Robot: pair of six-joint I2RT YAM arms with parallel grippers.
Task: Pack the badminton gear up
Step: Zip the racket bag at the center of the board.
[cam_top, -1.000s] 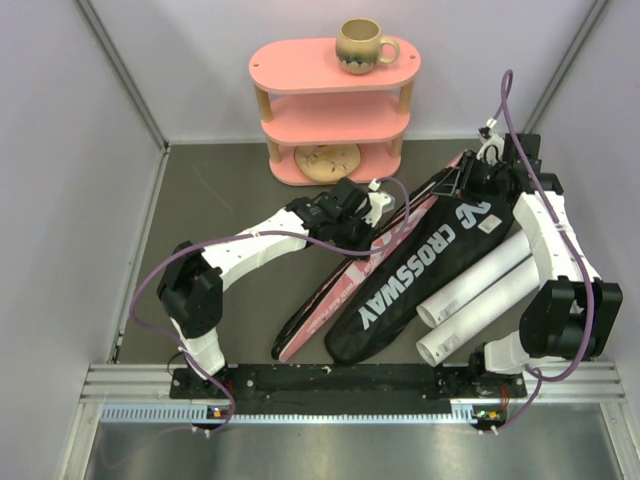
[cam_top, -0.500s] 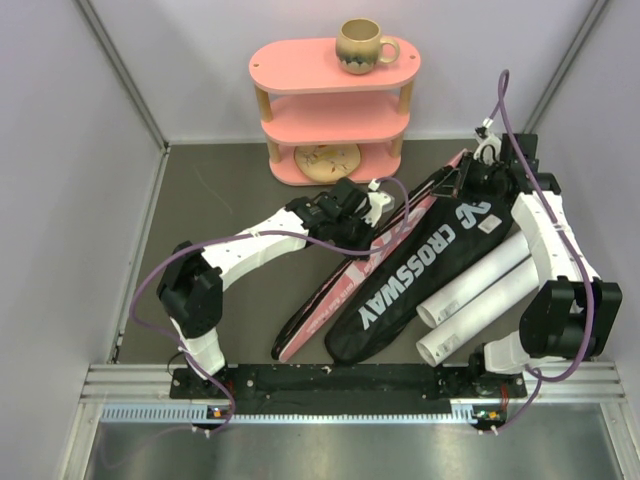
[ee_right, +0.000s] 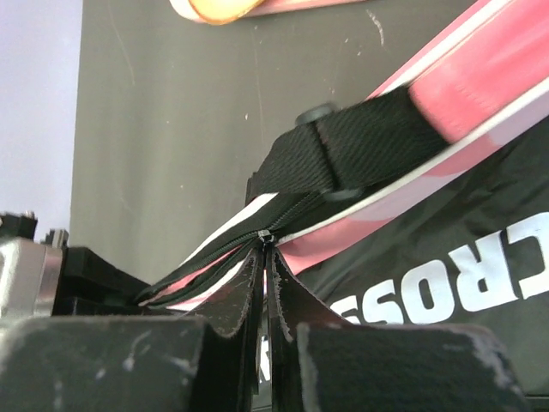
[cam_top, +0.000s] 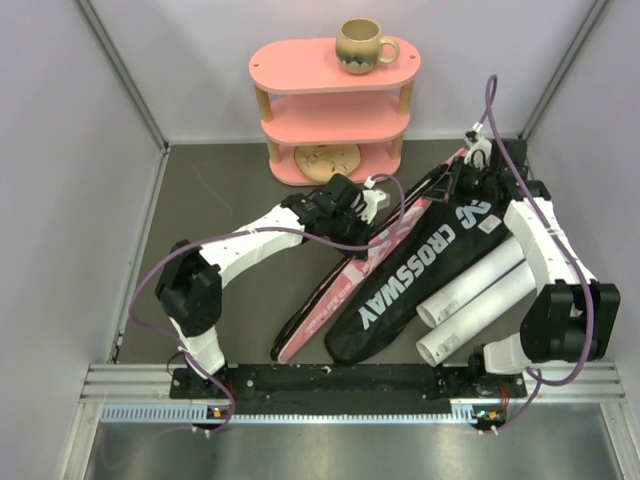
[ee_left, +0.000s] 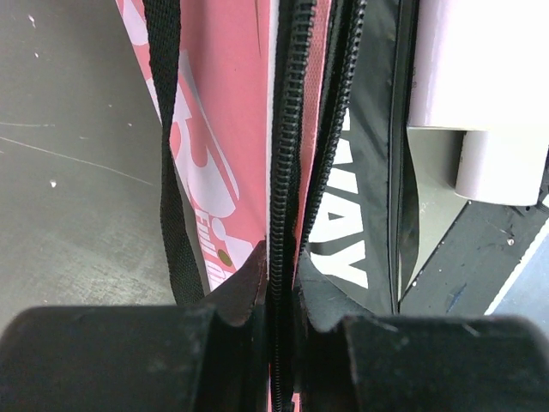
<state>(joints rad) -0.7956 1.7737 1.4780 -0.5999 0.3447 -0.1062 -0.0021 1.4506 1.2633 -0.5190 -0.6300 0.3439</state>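
Observation:
The robot's left gripper is pinching both zipper edges (ee_left: 293, 210) together ahead of the zipper pull, so the right gripper goes on pulling until it gets near the pinched spot (ee_right: 161, 293).
A pink racket bag (cam_top: 330, 295) lies diagonally on the table, with a black CROSSWAY bag (cam_top: 420, 265) lying along its right side. Two white tubes (cam_top: 480, 285) lie to the right of the bags. My left gripper (cam_top: 372, 215) is shut on the pink bag's black zipper edge (ee_left: 279, 172) near its middle. My right gripper (cam_top: 466, 178) is shut on the zipper pull (ee_right: 264, 234) at the bag's far end, by the black strap (ee_right: 360, 146). No rackets or shuttlecocks show.
A pink three-tier oval shelf (cam_top: 335, 110) stands at the back with a beige mug (cam_top: 360, 45) on top and a round beige thing (cam_top: 325, 158) on its lowest tier. Grey walls close in left and right.
My right gripper has moved a little left and toward the front along the bag's far end. My left gripper has shifted slightly left, still clamped.

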